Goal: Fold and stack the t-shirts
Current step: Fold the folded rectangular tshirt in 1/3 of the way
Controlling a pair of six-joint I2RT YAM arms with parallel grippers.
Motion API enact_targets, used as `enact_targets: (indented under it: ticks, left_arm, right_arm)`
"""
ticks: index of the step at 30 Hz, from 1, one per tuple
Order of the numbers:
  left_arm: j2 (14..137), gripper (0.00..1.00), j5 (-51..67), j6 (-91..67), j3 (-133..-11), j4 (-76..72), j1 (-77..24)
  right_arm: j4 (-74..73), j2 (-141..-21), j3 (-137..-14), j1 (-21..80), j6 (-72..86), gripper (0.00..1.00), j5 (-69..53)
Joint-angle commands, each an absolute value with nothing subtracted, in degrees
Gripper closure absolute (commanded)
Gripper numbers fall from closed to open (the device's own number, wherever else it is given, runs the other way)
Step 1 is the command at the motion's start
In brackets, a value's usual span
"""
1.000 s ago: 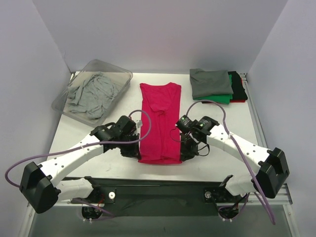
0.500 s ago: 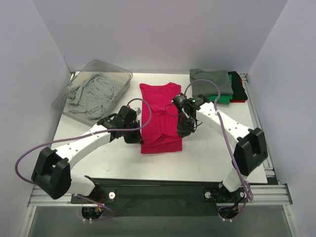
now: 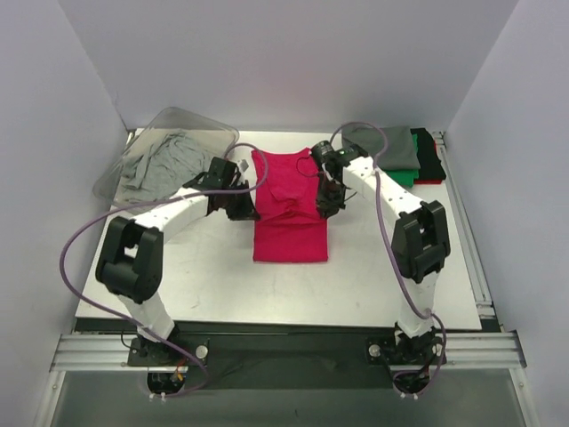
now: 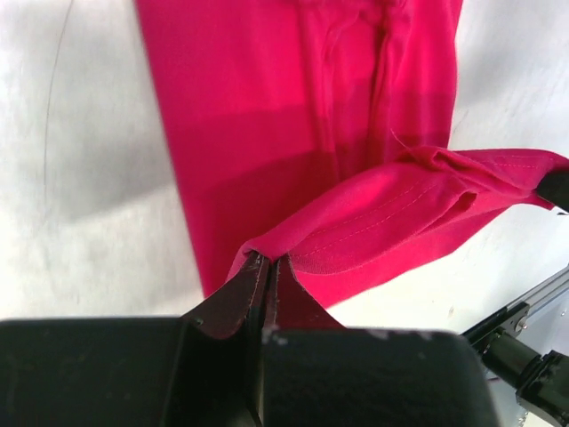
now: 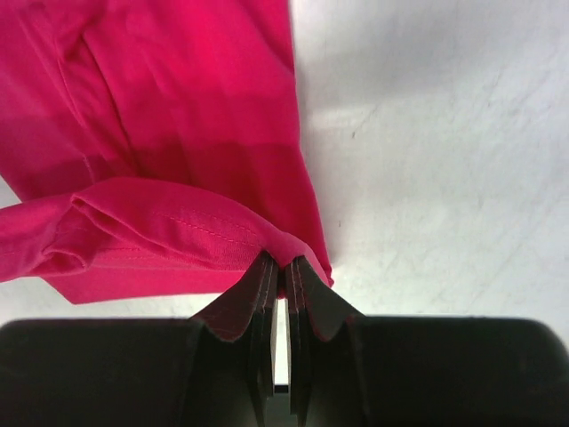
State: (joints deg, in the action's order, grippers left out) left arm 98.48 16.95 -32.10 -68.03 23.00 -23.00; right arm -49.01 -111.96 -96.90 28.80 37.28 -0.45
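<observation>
The hem's corners are in line with the magenta-red t-shirt's side edges [image 3: 256, 235]. My left gripper should keep moving away from the fold and let go over the t-shirt's middle [image 3: 289, 199].
A magenta-red t-shirt [image 3: 290, 209] lies lengthwise in the middle of the table, its bottom part doubled back over itself. My left gripper [image 3: 245, 210] is shut on the hem's left corner [image 4: 267, 252]. My right gripper [image 3: 325, 205] is shut on the hem's right corner [image 5: 284, 253]. Both hold the hem raised over the shirt's middle, and the stitched edge sags between them in both wrist views. A stack of folded t-shirts [image 3: 391, 153], dark grey over green, black and red, sits at the back right. A crumpled light grey t-shirt [image 3: 160, 165] fills the bin.
A clear plastic bin [image 3: 209, 129] stands at the back left, close to my left arm. White walls close in the table on three sides. A metal rail [image 3: 462, 213] runs along the right edge.
Both grippers have carried the shirt's bottom hem from the near edge toward the back, folding the lower part over the upper. The arms have stretched out away from their bases.
</observation>
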Motion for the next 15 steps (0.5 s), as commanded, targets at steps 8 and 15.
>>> enact_targets:
  ticks: [8, 15]
  left_arm:
    - [110.6, 1.00, 22.4, -29.6, -80.7, 18.1, -19.2]
    - [115.9, 1.00, 23.6, -30.7, -86.0, 18.5, -18.2]
  right_arm:
    - [-51.3, -124.3, -111.2, 24.6, 33.5, 1.00, -1.8]
    - [-51.2, -130.1, -118.6, 21.9, 33.0, 1.00, -4.5]
